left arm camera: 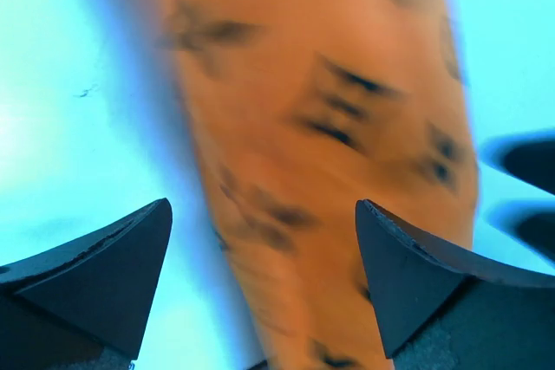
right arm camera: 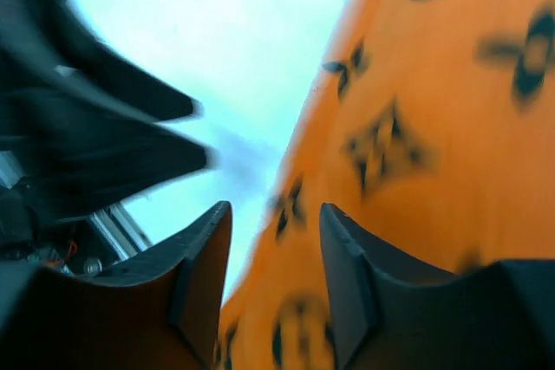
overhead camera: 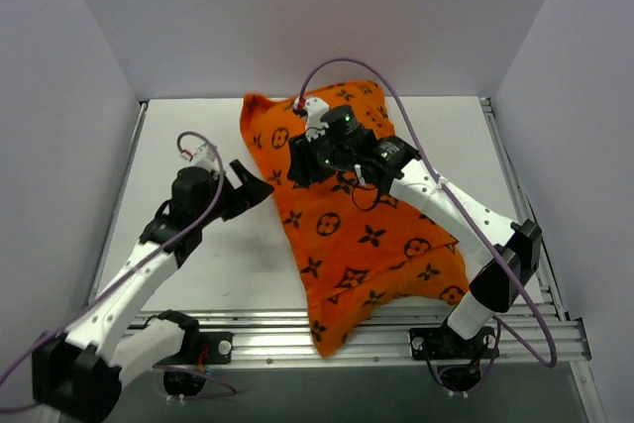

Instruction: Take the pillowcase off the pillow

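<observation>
The pillowcase's near corner (overhead camera: 330, 332) is hanging over the rails, so next I grab its long edge (overhead camera: 283, 201) with my left gripper and swing the pillowcase crosswise before I pull it off the pillow.
The orange pillowcase (overhead camera: 367, 235) with black flower and star motifs lies diagonally across the table, from the far middle to the near edge. It fully covers the pillow, so no white cushion shows. My left gripper (overhead camera: 256, 185) is open at the case's left edge. In the left wrist view its fingers (left arm camera: 262, 204) stand wide apart with the orange cloth (left arm camera: 329, 127) ahead of them. My right gripper (overhead camera: 295, 167) is open over the case's far left part. In the right wrist view it (right arm camera: 276, 207) hovers above the cloth's edge (right arm camera: 434, 127), holding nothing.
The white table top (overhead camera: 198, 146) is walled on three sides. Aluminium rails (overhead camera: 277, 329) run along the near edge, and the case's near corner overhangs them. A purple cable (overhead camera: 416, 136) arcs over the right arm. The left gripper's dark fingers (right arm camera: 130, 127) show in the right wrist view.
</observation>
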Motion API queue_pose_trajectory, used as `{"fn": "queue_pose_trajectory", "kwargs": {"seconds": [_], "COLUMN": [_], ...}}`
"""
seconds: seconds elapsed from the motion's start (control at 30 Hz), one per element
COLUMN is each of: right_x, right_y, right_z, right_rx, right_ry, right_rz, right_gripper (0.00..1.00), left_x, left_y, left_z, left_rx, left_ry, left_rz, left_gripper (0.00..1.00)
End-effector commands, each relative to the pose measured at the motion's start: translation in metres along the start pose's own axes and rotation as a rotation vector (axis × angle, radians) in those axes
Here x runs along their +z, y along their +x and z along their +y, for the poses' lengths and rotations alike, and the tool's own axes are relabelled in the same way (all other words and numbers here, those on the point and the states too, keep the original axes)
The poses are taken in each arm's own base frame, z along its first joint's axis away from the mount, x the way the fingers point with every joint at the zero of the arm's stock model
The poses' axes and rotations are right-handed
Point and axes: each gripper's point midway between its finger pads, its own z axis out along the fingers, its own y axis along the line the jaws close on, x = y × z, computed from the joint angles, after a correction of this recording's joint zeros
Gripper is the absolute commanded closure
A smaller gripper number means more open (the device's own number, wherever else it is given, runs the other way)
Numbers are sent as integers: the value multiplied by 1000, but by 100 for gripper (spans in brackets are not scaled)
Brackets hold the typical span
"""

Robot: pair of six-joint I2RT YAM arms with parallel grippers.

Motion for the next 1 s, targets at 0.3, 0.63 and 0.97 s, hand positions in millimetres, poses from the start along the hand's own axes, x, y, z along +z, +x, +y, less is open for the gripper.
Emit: {"fn": "queue_pose_trajectory", "kwargs": {"seconds": [0.3, 0.63, 0.97], "right_x": [-75, -103, -63], "right_y": [37, 112, 137], "right_z": [-53, -110, -137], "right_rx": [179, 340, 319], "right_ry": [363, 524, 506], "right_rz": [-95, -56, -4], "right_gripper": [35, 28, 30], "left_x": [-101, 17, 106], "left_y": [-13, -35, 21], "left_z": [-7, -62, -69], "left_rx": [126, 161, 51], "left_ry": [-48, 124, 232], "left_rz": [-73, 65, 227], "left_gripper": [6, 6, 53]}}
